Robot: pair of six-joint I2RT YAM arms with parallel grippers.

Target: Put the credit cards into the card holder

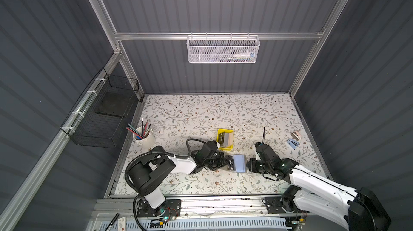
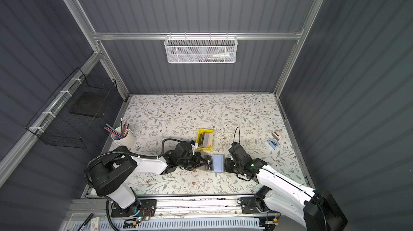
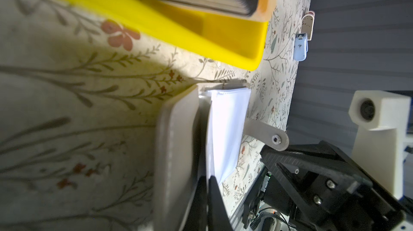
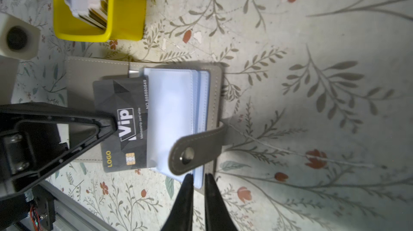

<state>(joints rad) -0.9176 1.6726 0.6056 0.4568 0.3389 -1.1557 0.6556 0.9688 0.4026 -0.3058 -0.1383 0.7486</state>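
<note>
My right gripper is to hold the card holder still at its snap strap (image 4: 209,143) before my left gripper pushes, because the VIP card is only a little way into the top sleeve (image 4: 147,121).
The grey card holder (image 1: 240,163) (image 2: 218,163) (image 4: 89,69) lies open on the floral table, its bluish sleeves up and its snap strap (image 4: 196,149) sticking up from its right edge. My left gripper (image 1: 224,161) (image 2: 202,163) (image 3: 208,179) is shut on a black "VIP" credit card (image 1: 230,163) (image 4: 125,111), whose far edge sits inside the top sleeve. My right gripper (image 1: 247,165) (image 2: 225,165) (image 4: 199,177) stands at the holder's opposite edge. Its jaws are a narrow gap apart, side by side over the sleeve corner, gripping nothing. More credit cards (image 1: 226,139) (image 4: 89,2) are stacked in the yellow tray.
The yellow tray (image 1: 220,132) (image 2: 201,130) (image 3: 201,44) stands just behind the holder. A white cup of pencils (image 1: 144,139) is at the left, and two small clips (image 1: 293,143) lie at the right. A black wire basket (image 1: 100,118) hangs on the left wall.
</note>
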